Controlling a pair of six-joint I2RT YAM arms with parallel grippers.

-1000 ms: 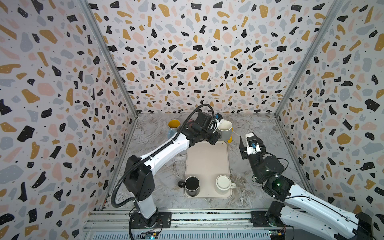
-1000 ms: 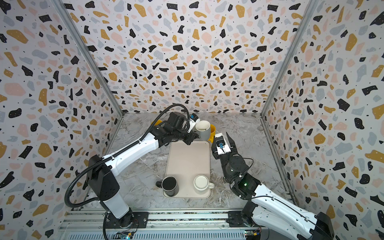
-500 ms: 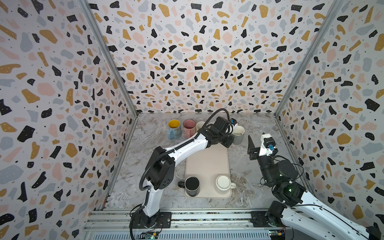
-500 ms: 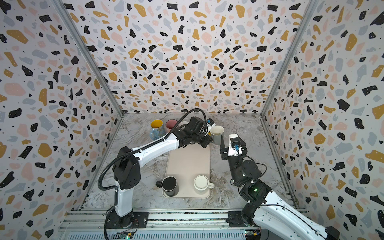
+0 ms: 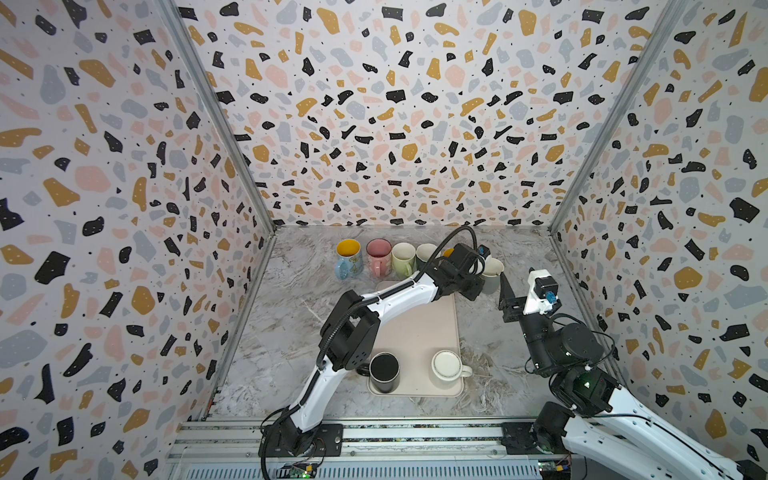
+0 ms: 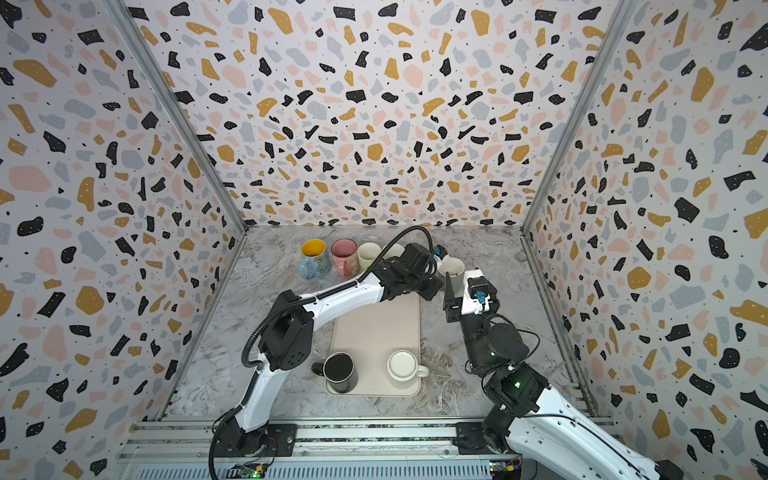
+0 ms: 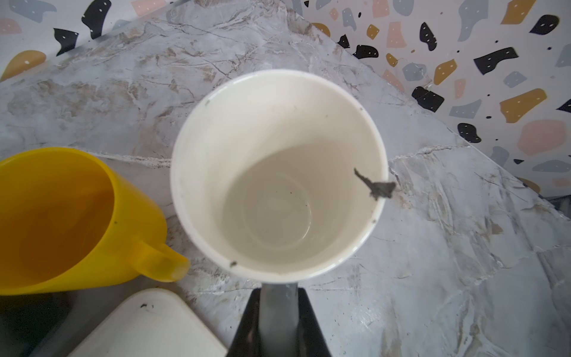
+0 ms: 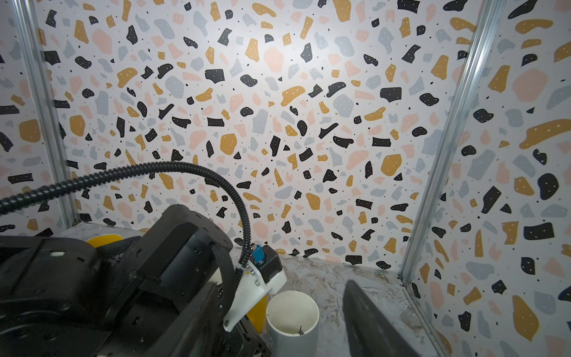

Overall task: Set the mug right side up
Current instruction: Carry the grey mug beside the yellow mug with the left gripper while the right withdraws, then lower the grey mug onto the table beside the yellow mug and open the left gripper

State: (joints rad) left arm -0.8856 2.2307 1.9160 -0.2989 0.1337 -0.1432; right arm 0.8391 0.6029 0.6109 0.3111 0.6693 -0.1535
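I can see the grey mug's opening up [image 5: 493,268] and the spot [image 7: 164,178] beside the yellow mug open. My left gripper should keep moving the grey mug there until it stands, then let go.
The mug [image 5: 493,272] [image 6: 453,269] is grey outside and white inside. It is held mouth up just above the table at the right end of the mug row, with a dark fleck on its rim [image 7: 378,188]. My left gripper [image 7: 278,324] [image 5: 481,286] is shut on its grey handle [image 7: 278,309], reaching in from the left. My right gripper [image 8: 281,287] [image 5: 515,291] is open and holds nothing. It hovers just right of the mug [image 8: 292,318] and points toward the back wall.
A row of upright mugs lines the back: blue-and-yellow [image 5: 348,258], pink [image 5: 378,257], pale green [image 5: 403,258] and dark green with a white inside [image 5: 426,251]. A yellow mug [image 7: 55,216] stands beside the held one. The beige tray [image 5: 415,328] carries a black mug [image 5: 384,370] and a white mug [image 5: 446,365].
My left gripper carried the mug rightward from above the tray's far end to the right end of the row. My right arm drew back to the right.
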